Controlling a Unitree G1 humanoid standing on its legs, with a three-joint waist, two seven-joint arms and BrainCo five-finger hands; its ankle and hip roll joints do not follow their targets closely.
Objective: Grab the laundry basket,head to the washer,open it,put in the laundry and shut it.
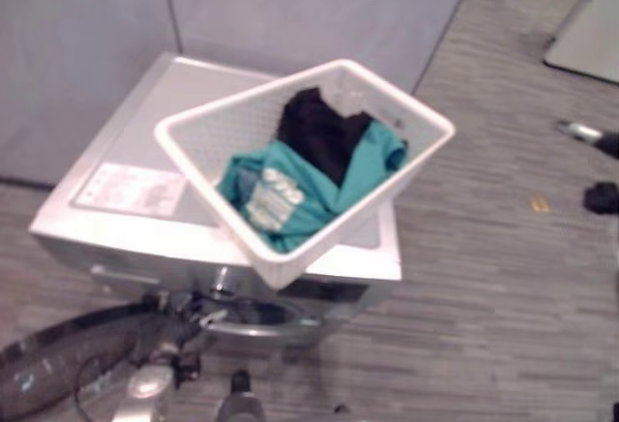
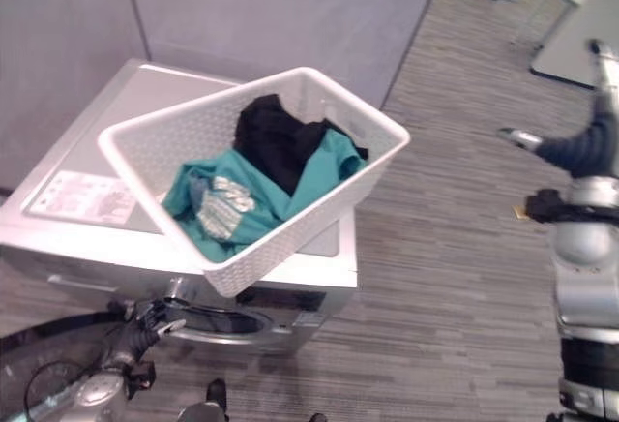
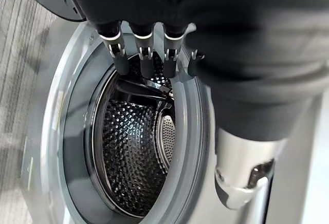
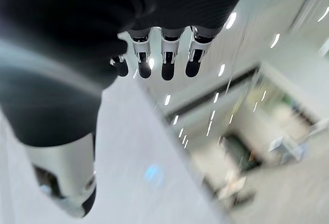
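Note:
I expect the black garment (image 1: 331, 141) to drop open into a long, hanging drape when I pick it up, because it lies bunched in a peaked heap (image 1: 308, 108).
A white laundry basket (image 1: 290, 78) sits askew on top of the silver washer (image 1: 126, 132), one corner jutting past the front edge. Inside it lie a teal shirt (image 1: 280, 199) and a black garment (image 1: 319, 132). The washer's round door (image 1: 58, 369) is swung out to the left, and the drum (image 3: 133, 152) shows bare metal. My left hand (image 3: 145, 62) is low at the door opening with its fingers at the rim, holding nothing. My right hand (image 2: 580, 151) is raised off to the right over the floor, open and empty.
Grey partition walls (image 1: 290, 6) stand close behind the washer. Wood-pattern floor (image 1: 484, 277) stretches to the right, with a small yellowish scrap (image 1: 539, 205) on it. White furniture (image 1: 590, 25) stands at the far back right.

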